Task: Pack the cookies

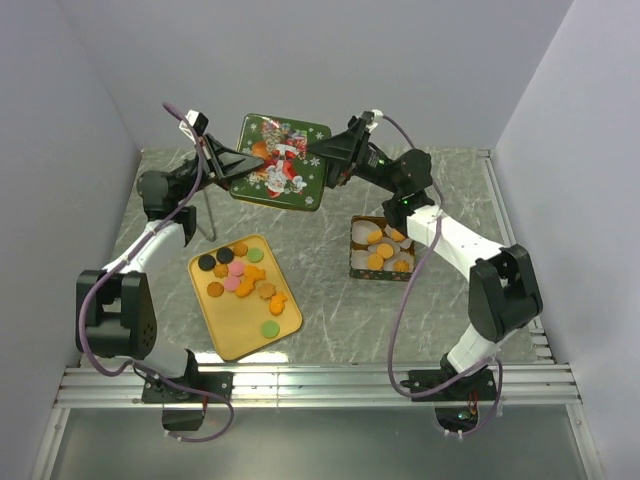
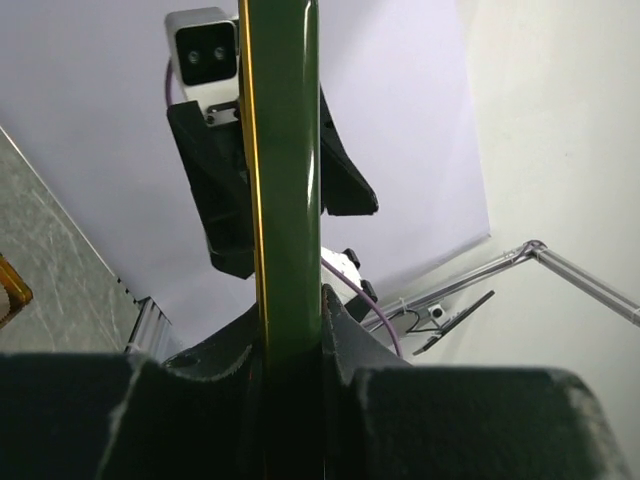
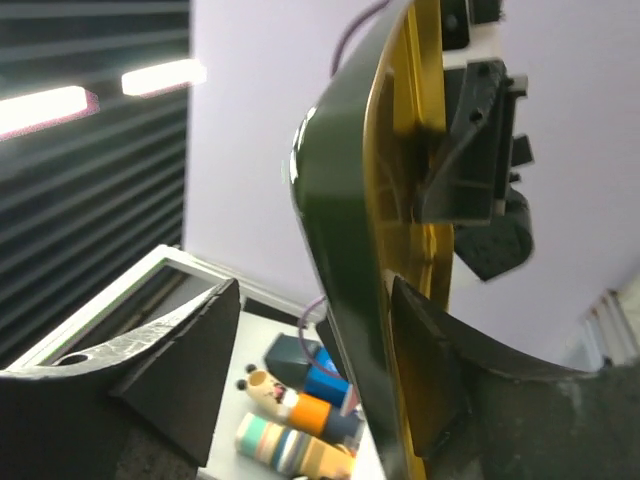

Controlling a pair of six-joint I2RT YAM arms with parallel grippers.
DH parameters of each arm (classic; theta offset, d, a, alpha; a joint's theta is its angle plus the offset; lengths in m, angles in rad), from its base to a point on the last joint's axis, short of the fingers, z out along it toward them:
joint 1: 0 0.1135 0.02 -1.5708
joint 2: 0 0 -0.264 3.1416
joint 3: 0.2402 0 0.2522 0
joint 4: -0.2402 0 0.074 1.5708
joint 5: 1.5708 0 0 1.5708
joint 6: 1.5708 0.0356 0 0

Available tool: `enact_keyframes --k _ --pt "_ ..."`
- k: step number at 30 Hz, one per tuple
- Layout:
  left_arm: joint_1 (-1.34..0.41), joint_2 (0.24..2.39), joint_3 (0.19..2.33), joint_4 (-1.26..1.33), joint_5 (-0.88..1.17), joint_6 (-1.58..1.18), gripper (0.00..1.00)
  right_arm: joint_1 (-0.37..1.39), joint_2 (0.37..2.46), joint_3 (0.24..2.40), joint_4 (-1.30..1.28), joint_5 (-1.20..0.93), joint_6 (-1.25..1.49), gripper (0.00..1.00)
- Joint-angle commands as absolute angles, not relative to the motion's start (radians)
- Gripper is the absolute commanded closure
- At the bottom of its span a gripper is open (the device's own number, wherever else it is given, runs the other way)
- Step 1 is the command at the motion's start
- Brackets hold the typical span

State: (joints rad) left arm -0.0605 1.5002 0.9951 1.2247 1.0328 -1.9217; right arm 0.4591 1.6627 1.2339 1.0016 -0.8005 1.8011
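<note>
I should take the lid with my right gripper while I pull the tin box (image 1: pixel 383 250) over by its side (image 1: pixel 352 248) with my left gripper, because the box is away from the yellow tray.
A green tin lid (image 1: pixel 281 160) with a Christmas picture hangs in the air above the back of the table. My left gripper (image 1: pixel 243 157) is shut on its left edge; in the left wrist view the lid (image 2: pixel 285 170) stands edge-on between the closed fingers (image 2: pixel 350 340). My right gripper (image 1: pixel 333 158) is open around the right edge: the lid (image 3: pixel 335 230) rests against one finger (image 3: pixel 425 340), and the other finger stands well apart. Several loose cookies (image 1: pixel 243 274) lie on a yellow tray (image 1: pixel 235 335). More cookies (image 1: pixel 385 252) sit in white paper cups inside a green tin box (image 1: pixel 366 272).
Thin metal tongs lie on the table by the left arm. White walls close the back and both sides. An aluminium rail (image 1: pixel 320 382) runs along the near edge. Coloured tubes (image 3: pixel 300 425) show below the lid in the right wrist view.
</note>
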Motion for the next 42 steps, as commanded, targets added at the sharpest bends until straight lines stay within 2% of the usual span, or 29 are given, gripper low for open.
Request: enact_keyframes --k 1,10,13,17,20,23,25,28,31,33,35,42 --pt "-0.061 1.454 1.037 1.181 1.032 -1.855 0.94 0.460 1.580 1.261 0.824 -0.847 1.645 0.30" --pt "-0.063 1.368 1.045 0.835 0.924 -1.645 1.00 0.465 1.485 1.200 0.571 -0.802 1.468 0.32" --pt "-0.064 1.367 1.035 0.824 0.910 -1.646 0.99 0.463 1.467 1.186 0.511 -0.792 1.422 0.35" --pt "-0.074 1.364 1.028 0.790 0.897 -1.625 1.00 0.463 1.453 1.180 0.476 -0.769 1.391 0.44" --pt "-0.092 1.362 1.042 0.708 0.881 -1.568 1.00 0.465 1.457 1.190 0.469 -0.765 1.391 0.62" --pt "-0.118 1.362 1.061 0.660 0.859 -1.526 1.00 0.466 1.459 1.200 0.462 -0.764 1.385 0.74" --pt "-0.136 1.367 1.074 0.631 0.851 -1.508 0.99 0.466 1.454 1.200 0.451 -0.759 1.378 0.78" --pt "-0.153 1.373 1.091 0.601 0.842 -1.488 0.92 0.465 1.450 1.206 0.431 -0.761 1.362 0.84" --pt "-0.158 1.374 1.094 0.574 0.836 -1.467 0.74 0.459 1.434 1.210 0.393 -0.769 1.324 0.89" --pt "-0.158 1.377 1.097 0.546 0.836 -1.447 0.68 0.451 1.419 1.210 0.333 -0.767 1.293 0.92" --pt "-0.163 1.388 1.100 0.500 0.838 -1.408 0.57 0.440 1.393 1.206 0.286 -0.765 1.240 0.94" --pt "-0.212 1.436 1.089 0.445 0.839 -1.332 0.39 0.345 1.287 1.083 0.230 -0.773 1.200 1.00"
